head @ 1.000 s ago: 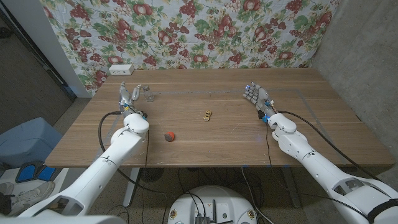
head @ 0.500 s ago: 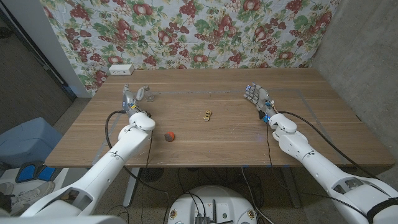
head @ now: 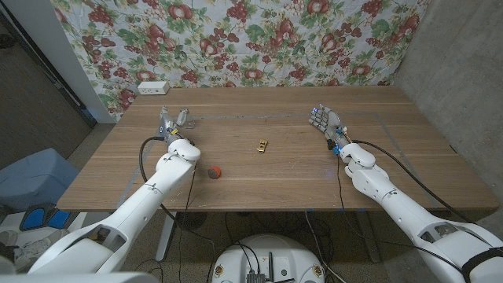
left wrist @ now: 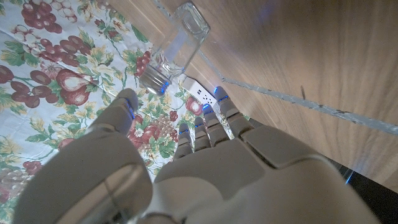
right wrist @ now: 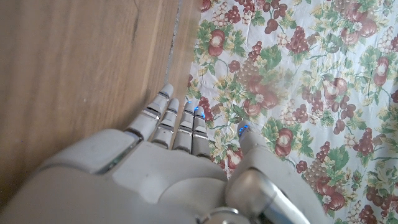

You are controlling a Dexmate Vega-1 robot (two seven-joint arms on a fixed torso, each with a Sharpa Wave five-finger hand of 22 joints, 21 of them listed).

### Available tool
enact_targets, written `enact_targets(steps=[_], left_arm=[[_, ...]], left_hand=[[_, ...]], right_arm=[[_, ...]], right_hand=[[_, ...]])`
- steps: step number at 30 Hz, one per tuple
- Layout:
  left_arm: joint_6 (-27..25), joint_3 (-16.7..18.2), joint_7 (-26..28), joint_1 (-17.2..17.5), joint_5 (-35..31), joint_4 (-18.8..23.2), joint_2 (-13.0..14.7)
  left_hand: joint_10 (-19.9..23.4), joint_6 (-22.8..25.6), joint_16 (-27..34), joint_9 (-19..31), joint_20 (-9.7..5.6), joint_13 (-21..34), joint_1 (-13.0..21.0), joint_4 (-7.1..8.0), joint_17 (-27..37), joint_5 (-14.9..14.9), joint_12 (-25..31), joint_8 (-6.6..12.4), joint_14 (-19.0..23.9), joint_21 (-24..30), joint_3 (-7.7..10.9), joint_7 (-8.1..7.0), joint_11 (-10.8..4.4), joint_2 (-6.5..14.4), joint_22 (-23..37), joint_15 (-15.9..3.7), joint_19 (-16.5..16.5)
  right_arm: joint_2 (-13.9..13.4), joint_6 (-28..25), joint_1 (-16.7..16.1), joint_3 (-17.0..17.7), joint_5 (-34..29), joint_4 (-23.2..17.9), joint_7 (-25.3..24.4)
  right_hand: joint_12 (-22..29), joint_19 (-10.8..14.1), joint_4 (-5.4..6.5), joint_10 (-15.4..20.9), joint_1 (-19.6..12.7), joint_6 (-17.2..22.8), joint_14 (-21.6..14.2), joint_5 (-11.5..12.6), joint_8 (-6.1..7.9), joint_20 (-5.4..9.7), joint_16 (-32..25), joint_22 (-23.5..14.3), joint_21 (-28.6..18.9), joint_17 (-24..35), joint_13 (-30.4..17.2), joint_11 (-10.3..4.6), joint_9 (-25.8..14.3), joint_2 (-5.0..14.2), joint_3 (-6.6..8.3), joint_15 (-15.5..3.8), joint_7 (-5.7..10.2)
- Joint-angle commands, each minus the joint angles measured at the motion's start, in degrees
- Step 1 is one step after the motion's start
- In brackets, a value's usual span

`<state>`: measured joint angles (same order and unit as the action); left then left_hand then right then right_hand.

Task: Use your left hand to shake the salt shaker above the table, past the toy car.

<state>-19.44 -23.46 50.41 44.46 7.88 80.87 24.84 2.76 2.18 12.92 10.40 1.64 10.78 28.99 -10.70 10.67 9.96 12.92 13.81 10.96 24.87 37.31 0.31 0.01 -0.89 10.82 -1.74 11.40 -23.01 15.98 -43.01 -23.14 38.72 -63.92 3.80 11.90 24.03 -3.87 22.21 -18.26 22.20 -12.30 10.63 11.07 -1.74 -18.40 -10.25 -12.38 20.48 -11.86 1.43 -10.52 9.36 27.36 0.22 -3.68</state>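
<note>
I see clean through the glass's sides (left wrist: 178,48), so I should expect an empty salt shaker (head: 183,118) that leaves the wood clean when I shake it.
The salt shaker (head: 189,120) is a small clear glass jar standing at the table's far left; in the left wrist view the shaker (left wrist: 177,43) stands just beyond my fingertips. My left hand (head: 171,123) is right beside it with fingers spread and holds nothing; no contact shows. The little yellow toy car (head: 262,145) sits near the middle of the table, well to the right of the shaker. On the right side, my right hand (head: 323,119) stays with fingers straight and nothing in it.
A small red ball (head: 214,171) lies toward the front, between my left arm and the toy car. A white power strip (head: 152,86) sits at the far left corner by the flowered cloth (head: 259,39). Bare wood (head: 259,110) stretches behind the car.
My left hand has moved to the right, closing in on the salt shaker. The right hand, the car and the ball have not moved.
</note>
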Motion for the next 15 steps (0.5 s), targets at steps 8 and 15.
enact_targets(steps=[8, 15], left_arm=[[-0.9, -2.1, -0.7, -4.1, 0.8, -5.9, -1.3], [-1.1, -3.3, -1.0, -5.9, 0.6, -8.7, -2.0]], left_hand=[[0.6, 0.4, 0.3, 0.2, 0.15, 0.2, 1.3, 0.10, 0.1, 0.2, 0.1, 0.14, 0.7, 0.3, -0.31, 0.16, 0.04, 0.1, 0.1, -0.09, 0.7], [0.7, 0.5, 0.3, 0.2, -0.08, 0.2, 1.9, 0.05, 0.1, 0.2, 0.1, 0.09, 1.1, 0.3, -0.40, 0.26, -0.06, 0.0, 0.1, -0.05, 1.1]], right_arm=[[0.3, 0.1, 0.8, 0.1, -0.2, 1.4, -0.1], [0.6, 0.1, 1.1, 0.2, 0.0, 2.1, 0.0]], right_hand=[[0.3, 0.5, -0.24, 0.3, 0.5, 0.4, -0.4, 0.5, 0.28, -0.02, 0.3, -0.1, 0.0, 0.1, -0.1, 0.10, -0.2, 0.20, 0.07, -0.04, 0.12], [0.3, 0.5, -0.26, 0.3, 0.5, 0.5, -0.5, 0.5, 0.30, -0.04, 0.3, -0.1, 0.0, 0.1, -0.1, 0.13, -0.2, 0.21, 0.04, 0.01, 0.11]])
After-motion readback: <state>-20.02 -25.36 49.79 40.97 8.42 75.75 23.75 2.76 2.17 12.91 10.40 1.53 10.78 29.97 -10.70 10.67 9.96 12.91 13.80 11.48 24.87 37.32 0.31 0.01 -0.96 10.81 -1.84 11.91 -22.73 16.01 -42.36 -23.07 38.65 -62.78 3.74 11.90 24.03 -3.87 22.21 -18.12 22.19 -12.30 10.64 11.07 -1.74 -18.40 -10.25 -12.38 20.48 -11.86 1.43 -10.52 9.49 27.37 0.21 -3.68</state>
